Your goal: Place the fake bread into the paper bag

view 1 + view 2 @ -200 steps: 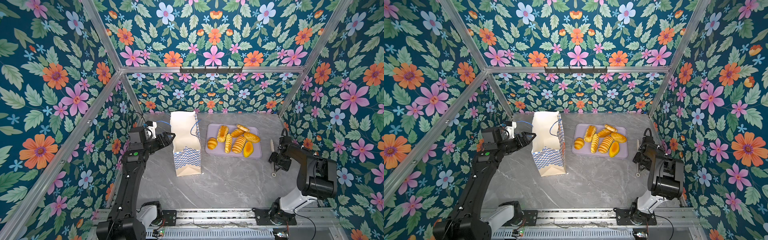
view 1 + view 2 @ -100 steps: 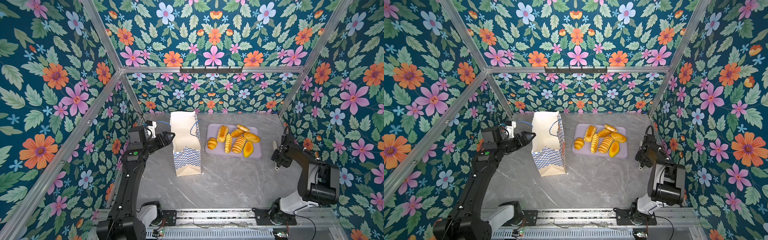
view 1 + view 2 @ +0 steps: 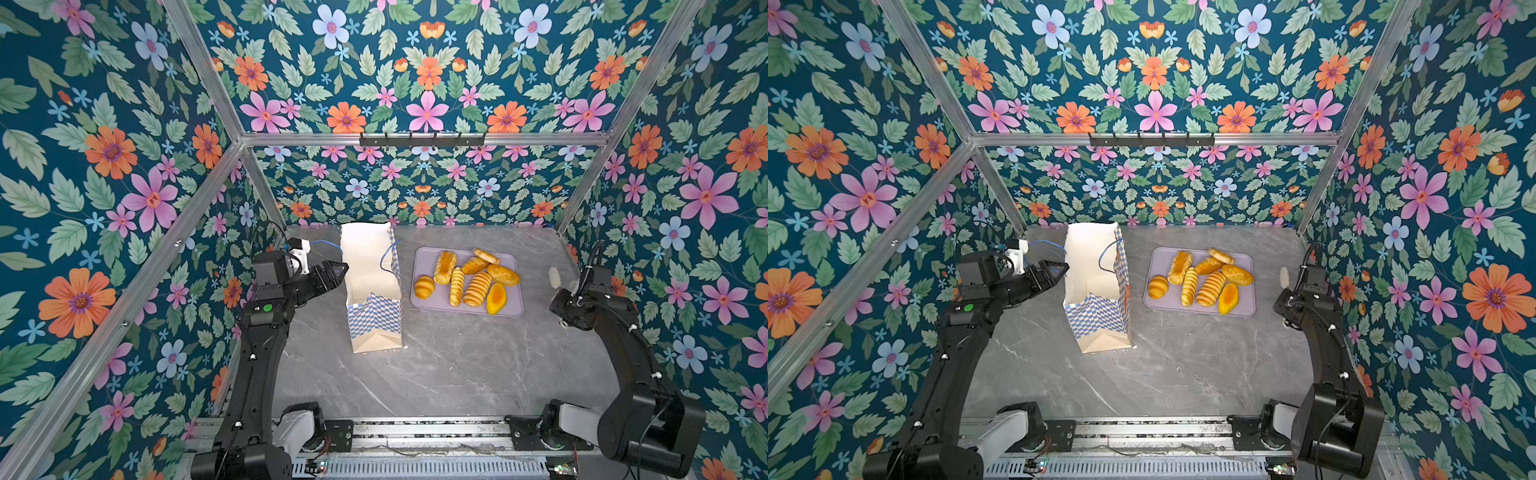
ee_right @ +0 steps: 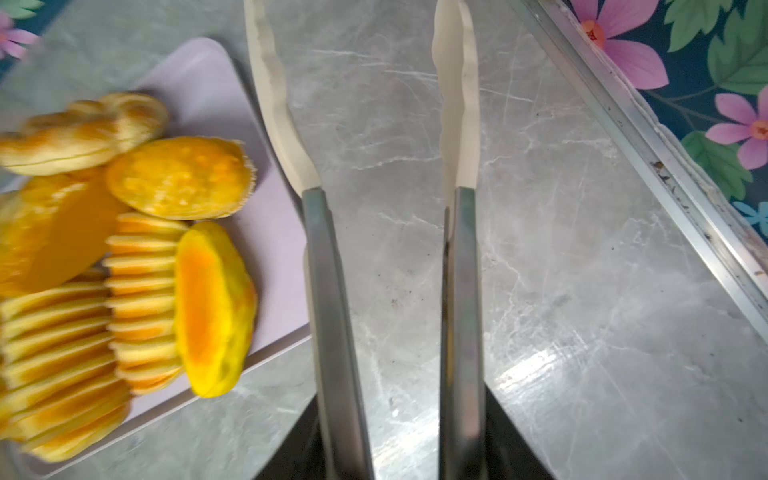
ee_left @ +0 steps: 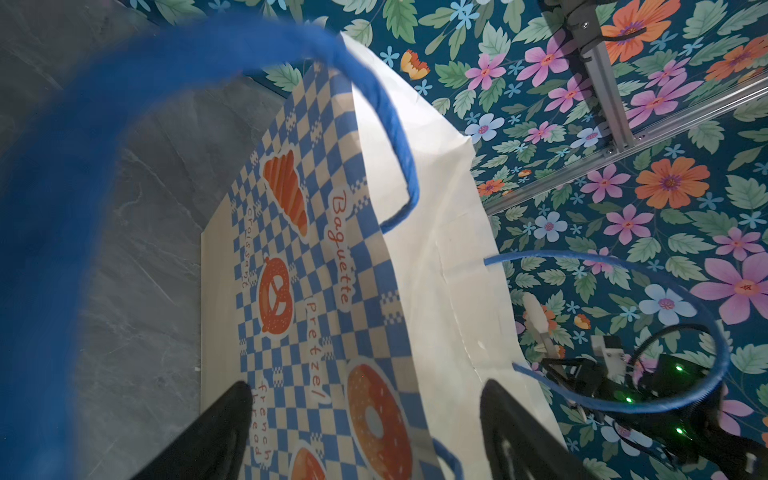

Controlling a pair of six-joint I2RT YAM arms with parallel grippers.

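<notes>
The paper bag's printed side point(image 5: 320, 280) is in front of my left gripper, which is low and at a slant. I should lift my left gripper and turn it square so that it straddles the paper bag's rim point(image 5: 399, 304).
The fake bread point(image 3: 469, 278) point(image 3: 1204, 282), several glossy golden pieces, lies on a lilac tray point(image 3: 424, 304) point(image 3: 1154, 306) right of the middle. The paper bag point(image 3: 370, 266) point(image 3: 1096, 266) stands upright and open to the tray's left. My left gripper point(image 3: 338, 272) point(image 5: 365, 395) is open, its fingers astride the bag's left wall near the rim point(image 5: 436, 249). My right gripper point(image 3: 565, 299) point(image 4: 403, 449) is shut on metal tongs point(image 4: 328, 291) with white tips point(image 3: 554, 276). The tong tips stand apart over bare table, right of the bread point(image 4: 212, 307), with nothing between them.
The bag's blue cord handles point(image 5: 399, 137) loop close to the left wrist camera. Flowered walls and aluminium rails point(image 4: 665, 166) close in the grey marble table point(image 3: 457, 365) on three sides. The arm bases sit on a rail along the front edge.
My right gripper has moved toward the back wall with the tongs, and the tong arms stand apart. The left arm and the bag have not moved.
</notes>
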